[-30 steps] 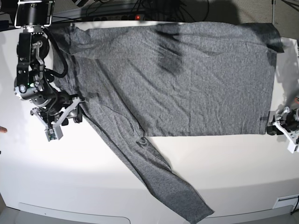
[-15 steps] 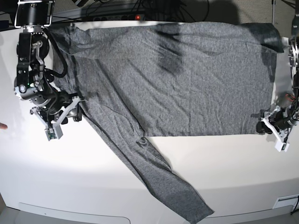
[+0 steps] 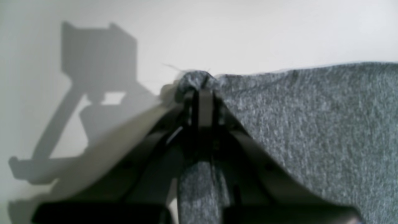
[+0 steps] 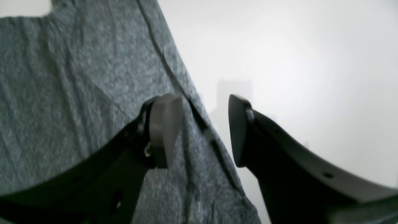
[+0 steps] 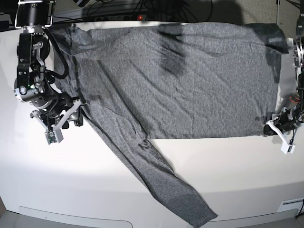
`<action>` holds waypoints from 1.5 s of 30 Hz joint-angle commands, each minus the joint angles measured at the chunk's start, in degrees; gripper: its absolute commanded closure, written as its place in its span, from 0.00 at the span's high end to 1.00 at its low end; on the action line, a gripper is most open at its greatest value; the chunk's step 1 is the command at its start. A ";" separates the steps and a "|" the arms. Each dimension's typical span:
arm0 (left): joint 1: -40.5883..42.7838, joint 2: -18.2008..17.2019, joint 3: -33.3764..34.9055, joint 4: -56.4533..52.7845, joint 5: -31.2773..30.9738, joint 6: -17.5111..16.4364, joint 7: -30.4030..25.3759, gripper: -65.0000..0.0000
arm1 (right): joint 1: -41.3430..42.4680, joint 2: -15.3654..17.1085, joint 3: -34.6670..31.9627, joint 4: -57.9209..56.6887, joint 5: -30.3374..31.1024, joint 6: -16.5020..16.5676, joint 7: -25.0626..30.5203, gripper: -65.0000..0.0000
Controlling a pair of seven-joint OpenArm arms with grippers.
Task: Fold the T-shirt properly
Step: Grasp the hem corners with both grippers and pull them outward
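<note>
The long sleeve's cuff (image 5: pixel 204 219) lies far out near the front rim, so I expect the sleeve (image 5: pixel 159 175) to drag behind when the robot folds the T-shirt's far edge inward.
The heather-grey T-shirt (image 5: pixel 175 80) lies spread flat across the white table (image 5: pixel 247 180), one long sleeve (image 5: pixel 166 185) running diagonally toward the front edge. At the right of the base view my left gripper (image 5: pixel 271 129) is shut on the shirt's near right hem corner; the left wrist view shows a bunched bit of cloth (image 3: pixel 196 79) pinched at the gripper (image 3: pixel 199 93) tips. At the left, my right gripper (image 5: pixel 71 115) is open at the shirt's edge by the sleeve. In the right wrist view that gripper (image 4: pixel 202 124) straddles a seam edge (image 4: pixel 174 74), one finger (image 4: pixel 164 124) over cloth and the other over bare table.
Cables and a power strip (image 5: pixel 137 16) run along the back edge behind the shirt. The table's front rim (image 5: pixel 71 216) curves near the sleeve cuff (image 5: pixel 199 216). Bare white table (image 5: pixel 280 80) shows beside the shirt's right hem.
My left gripper slid in to the shirt's near right corner and closed on it. The right arm and the shirt's lay have stayed the same.
</note>
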 commanded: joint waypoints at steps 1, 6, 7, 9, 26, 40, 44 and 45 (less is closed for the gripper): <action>-1.29 -0.83 -0.17 0.61 -0.20 -0.38 -0.81 0.00 | 1.27 0.76 0.33 0.83 0.46 0.37 1.81 0.44; -1.27 -0.76 -0.17 0.61 -1.73 -0.38 -1.20 0.00 | 5.22 0.76 0.13 -1.84 0.48 0.35 2.08 0.44; -1.09 -0.79 -0.17 0.61 -2.67 -0.38 -1.18 0.00 | 6.86 0.76 -0.24 -3.58 0.48 0.35 2.03 0.44; -0.96 -0.81 -0.17 0.61 -4.22 -0.38 -1.27 0.00 | 10.99 0.81 -1.97 -8.52 0.48 0.35 1.86 0.44; -0.48 0.13 -0.17 0.61 -4.31 -0.38 -1.42 0.00 | 50.95 -9.22 -25.83 -63.87 -1.38 3.48 1.22 0.44; -0.50 0.13 -0.17 0.61 -4.33 -0.38 -1.49 0.00 | 51.06 -11.93 -25.83 -72.83 -12.02 2.67 8.74 0.44; -0.48 0.13 -0.17 0.61 -4.35 -0.38 -1.53 0.00 | 50.23 -12.39 -25.83 -73.00 -11.98 4.04 6.32 0.44; -0.48 0.15 -0.17 0.61 -4.33 -0.38 -1.51 0.00 | 50.14 -12.44 -25.83 -73.02 -11.98 4.46 5.51 0.44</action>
